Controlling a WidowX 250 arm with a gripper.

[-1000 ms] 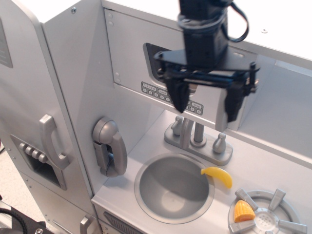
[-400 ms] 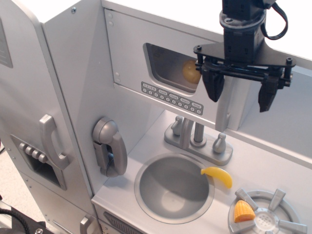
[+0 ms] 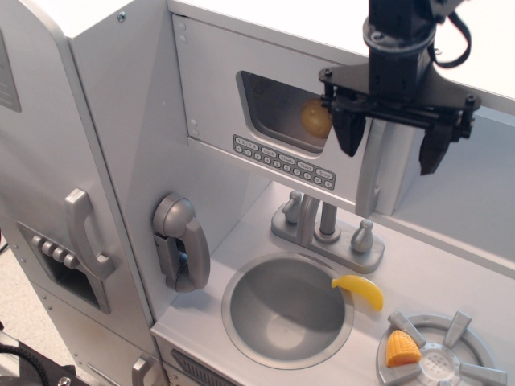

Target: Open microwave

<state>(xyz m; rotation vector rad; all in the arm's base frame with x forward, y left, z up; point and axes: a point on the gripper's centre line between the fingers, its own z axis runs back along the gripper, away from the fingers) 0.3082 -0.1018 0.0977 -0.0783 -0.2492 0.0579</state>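
My gripper will pull the handle, and the microwave door (image 3: 216, 90) will swing out sideways from its edge opposite the handle, since screws line that edge.
The microwave (image 3: 233, 96) is a grey compartment in the upper cabinet, with a rounded clear window (image 3: 278, 108), a row of small buttons (image 3: 282, 162) and a long vertical silver handle (image 3: 372, 173) at its right edge. A yellow ball (image 3: 315, 117) shows behind the window. The door looks closed or nearly so. My black gripper (image 3: 391, 149) hangs from above, open, with one finger (image 3: 351, 133) left of the handle and the other finger (image 3: 434, 149) to its right, straddling the handle's upper part.
Below are a faucet (image 3: 326, 225), a round sink (image 3: 286, 310), a yellow banana (image 3: 362, 291) and a burner (image 3: 438, 354) holding a corn piece (image 3: 401, 350). A toy phone (image 3: 181, 241) hangs on the left wall. The fridge door (image 3: 48, 209) with curved handle stands far left.
My gripper has moved right, from in front of the window to around the handle. In the last half second it rose slightly. The yellow ball is now uncovered.
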